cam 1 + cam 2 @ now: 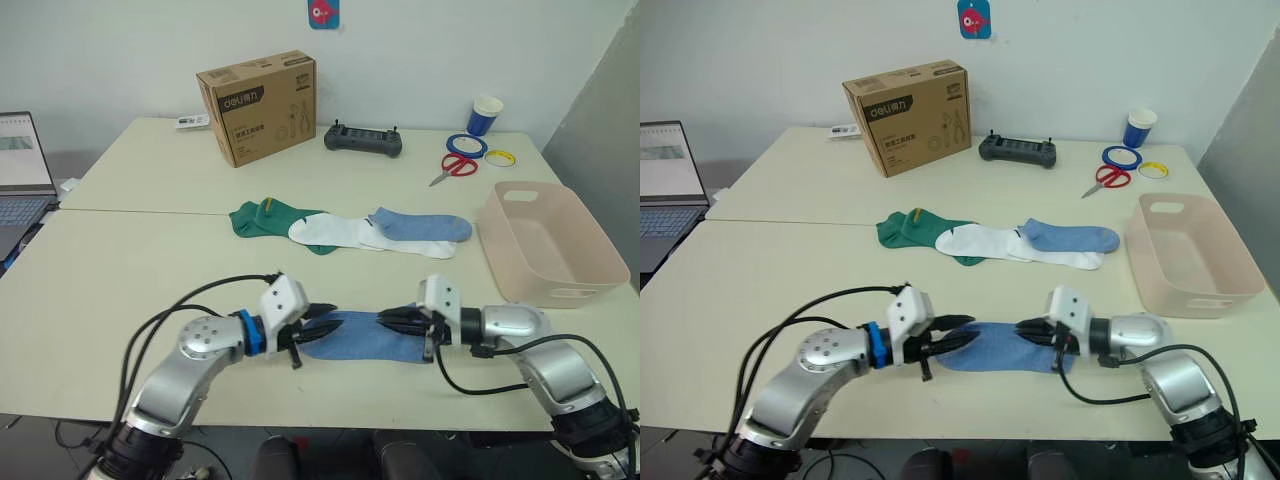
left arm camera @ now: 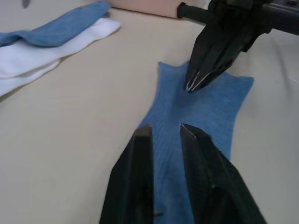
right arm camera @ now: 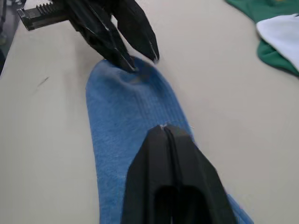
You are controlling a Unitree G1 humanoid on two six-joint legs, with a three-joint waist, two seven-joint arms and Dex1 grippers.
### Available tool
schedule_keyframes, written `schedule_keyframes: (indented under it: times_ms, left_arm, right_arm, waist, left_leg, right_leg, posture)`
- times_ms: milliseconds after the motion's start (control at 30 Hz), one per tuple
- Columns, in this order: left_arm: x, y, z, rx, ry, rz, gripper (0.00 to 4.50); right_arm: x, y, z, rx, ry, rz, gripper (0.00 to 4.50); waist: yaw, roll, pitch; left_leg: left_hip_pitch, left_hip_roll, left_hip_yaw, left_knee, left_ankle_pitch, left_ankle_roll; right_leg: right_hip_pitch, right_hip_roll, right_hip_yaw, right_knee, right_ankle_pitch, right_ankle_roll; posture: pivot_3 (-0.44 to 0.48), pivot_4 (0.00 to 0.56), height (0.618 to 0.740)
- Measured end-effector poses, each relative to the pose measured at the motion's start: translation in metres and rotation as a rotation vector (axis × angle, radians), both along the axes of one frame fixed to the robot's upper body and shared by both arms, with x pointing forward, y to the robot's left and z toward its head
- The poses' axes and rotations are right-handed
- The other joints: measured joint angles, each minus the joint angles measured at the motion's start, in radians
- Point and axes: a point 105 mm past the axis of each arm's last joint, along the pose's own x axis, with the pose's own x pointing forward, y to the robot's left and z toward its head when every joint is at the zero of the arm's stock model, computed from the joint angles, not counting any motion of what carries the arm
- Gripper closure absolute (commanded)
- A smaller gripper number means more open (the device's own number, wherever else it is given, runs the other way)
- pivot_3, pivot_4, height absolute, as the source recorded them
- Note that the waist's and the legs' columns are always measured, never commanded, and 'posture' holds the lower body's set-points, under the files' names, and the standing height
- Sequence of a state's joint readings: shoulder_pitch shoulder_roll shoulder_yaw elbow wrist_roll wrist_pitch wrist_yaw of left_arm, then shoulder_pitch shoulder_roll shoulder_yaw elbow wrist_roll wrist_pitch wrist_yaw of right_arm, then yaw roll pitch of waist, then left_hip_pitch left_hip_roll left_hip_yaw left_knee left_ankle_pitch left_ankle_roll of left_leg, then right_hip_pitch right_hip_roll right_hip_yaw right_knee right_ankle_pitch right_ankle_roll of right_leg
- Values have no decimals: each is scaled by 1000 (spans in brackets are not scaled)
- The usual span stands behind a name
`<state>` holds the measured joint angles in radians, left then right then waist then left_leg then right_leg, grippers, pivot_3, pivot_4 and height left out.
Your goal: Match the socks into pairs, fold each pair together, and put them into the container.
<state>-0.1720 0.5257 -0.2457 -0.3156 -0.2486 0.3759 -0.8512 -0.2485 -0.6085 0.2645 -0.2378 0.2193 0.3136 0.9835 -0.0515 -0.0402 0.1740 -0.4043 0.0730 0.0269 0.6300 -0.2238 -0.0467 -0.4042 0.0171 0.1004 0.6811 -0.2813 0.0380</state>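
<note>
I expect the light blue sock (image 1: pixel 365 341) to smooth out and stay flat when I pull it straight, because shallow wrinkles (image 2: pixel 174 103) run along the limp fabric.
A light blue sock (image 1: pixel 352 338) lies flat near the table's front edge, between my two grippers. My left gripper (image 1: pixel 328 312) is open, its fingers (image 2: pixel 142 140) low over one end of the sock. My right gripper (image 1: pixel 382 319) is shut, its tips (image 3: pixel 164 127) resting on the sock's other half. Farther back lies a row of socks: two overlapping dark green ones, a white one (image 1: pixel 325 232), and a second light blue sock (image 1: pixel 425 226) on top of another white one (image 1: pixel 425 248). The pale pink container (image 1: pixel 592 250) stands at the right.
At the back of the table are a brown cardboard box (image 1: pixel 258 105), a black controller (image 1: pixel 363 140), red scissors (image 1: pixel 458 166), tape rolls (image 1: pixel 466 145) and a blue cup (image 1: pixel 485 114). A laptop (image 1: pixel 20 170) sits at the far left.
</note>
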Motion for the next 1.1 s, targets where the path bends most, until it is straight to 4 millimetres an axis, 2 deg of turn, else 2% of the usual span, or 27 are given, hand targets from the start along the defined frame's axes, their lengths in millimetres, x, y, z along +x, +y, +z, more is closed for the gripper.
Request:
schedule_keyframes:
  times_ms: [133,267,333,433,600,800,1100]
  left_arm:
    - [2,-12,-15,20,30,-10,4465]
    - [4,-14,-34,54,70,4,4465]
    - [5,-13,-34,61,57,5,4465]
    - [6,-9,-34,63,58,9,4465]
    - [11,18,-31,89,61,46,4465]
    - [14,39,-28,100,80,73,4465]
    - [15,32,-27,46,119,77,4465]
  right_arm:
    - [1,1,-6,2,17,2,4500]
    - [5,-4,-20,-2,60,-27,4500]
    - [5,-10,-28,-19,81,-47,4500]
    - [4,-20,-29,-23,79,-63,4500]
    - [3,-46,-31,-32,91,-128,4500]
    - [-1,-67,-32,-39,109,-175,4500]
    - [0,-73,-28,9,147,-225,4500]
  waist:
    - [0,0,0]
    - [1,0,0]
    - [2,0,0]
    - [1,0,0]
    - [-1,1,0]
    - [-2,1,0]
    - [-1,1,0]
  left_leg:
    - [0,0,0,0,0,0]
    - [0,0,0,0,0,0]
    - [0,0,0,0,0,0]
    - [0,0,0,0,0,0]
    - [4,0,-1,0,0,0]
    - [5,-1,-1,1,0,0]
    - [4,-1,-1,1,0,0]
  right_leg:
    - [0,0,0,0,0,0]
    - [0,0,0,0,0,0]
    - [0,0,0,0,0,0]
    - [1,0,0,0,0,0]
    - [3,0,0,1,0,0]
    - [6,0,0,0,0,0]
    - [6,-1,0,0,0,1]
  posture:
    - [0,150,740]
    - [0,150,740]
    - [0,150,740]
    - [0,150,740]
    - [0,150,740]
    - [0,150,740]
    - [0,150,740]
